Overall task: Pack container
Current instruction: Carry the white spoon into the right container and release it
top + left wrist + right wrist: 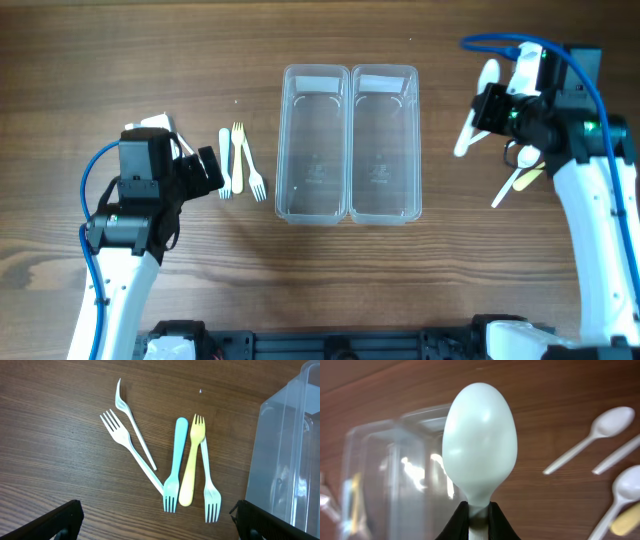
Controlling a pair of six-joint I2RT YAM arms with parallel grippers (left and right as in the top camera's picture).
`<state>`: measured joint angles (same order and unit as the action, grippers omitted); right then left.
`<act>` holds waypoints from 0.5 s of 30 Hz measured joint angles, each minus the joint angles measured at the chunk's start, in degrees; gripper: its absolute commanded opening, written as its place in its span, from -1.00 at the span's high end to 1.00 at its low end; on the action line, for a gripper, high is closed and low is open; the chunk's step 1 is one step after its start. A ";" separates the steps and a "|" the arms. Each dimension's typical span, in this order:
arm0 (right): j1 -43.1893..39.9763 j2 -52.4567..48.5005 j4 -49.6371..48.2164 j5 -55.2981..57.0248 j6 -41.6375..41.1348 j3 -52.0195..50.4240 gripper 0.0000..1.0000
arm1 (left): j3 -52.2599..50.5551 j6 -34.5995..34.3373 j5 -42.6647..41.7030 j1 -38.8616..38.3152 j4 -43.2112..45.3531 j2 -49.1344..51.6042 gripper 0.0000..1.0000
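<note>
The pale spoon [466, 135] is lined up along the nearer empty container's length, so the robot's right gripper continues to go toward that container [385, 147] and lets go of the spoon inside.
Two clear plastic containers [313, 145] [385, 145] stand side by side at the table's middle, both empty. Several plastic forks [240, 165] lie left of them; the left wrist view shows a blue fork [174, 467], a yellow fork [192, 465] and white ones [125, 440]. My left gripper [210, 172] is open and empty just short of the forks [157, 520]. My right gripper [487, 108] is shut on a pale spoon [480, 440], held in the air right of the containers with its bowl upward in the right wrist view [479, 515].
More white spoons [525, 155] and one with a yellowish handle [515, 185] lie on the table under the right arm; they also show in the right wrist view [600, 430]. A container wall [285, 460] fills the right side of the left wrist view.
</note>
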<state>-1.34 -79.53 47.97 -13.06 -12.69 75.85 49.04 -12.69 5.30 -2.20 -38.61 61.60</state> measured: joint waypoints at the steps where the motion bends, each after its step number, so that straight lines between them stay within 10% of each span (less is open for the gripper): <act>1: 1.62 0.48 0.42 -0.70 -0.13 0.00 0.91 | 0.02 0.00 0.02 0.00 0.00 0.00 -0.99; 12: 19.50 -20.46 -4.63 0.87 -6.86 -0.02 0.91 | 0.02 0.00 0.00 0.00 -0.07 0.00 -1.00; 15: 20.68 -24.55 -6.29 1.55 -7.02 -0.17 0.35 | 0.02 0.00 0.00 0.00 0.00 0.00 -0.99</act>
<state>19.33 -104.07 41.67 -11.51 -19.70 75.68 49.06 -12.69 5.30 -2.20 -38.61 61.60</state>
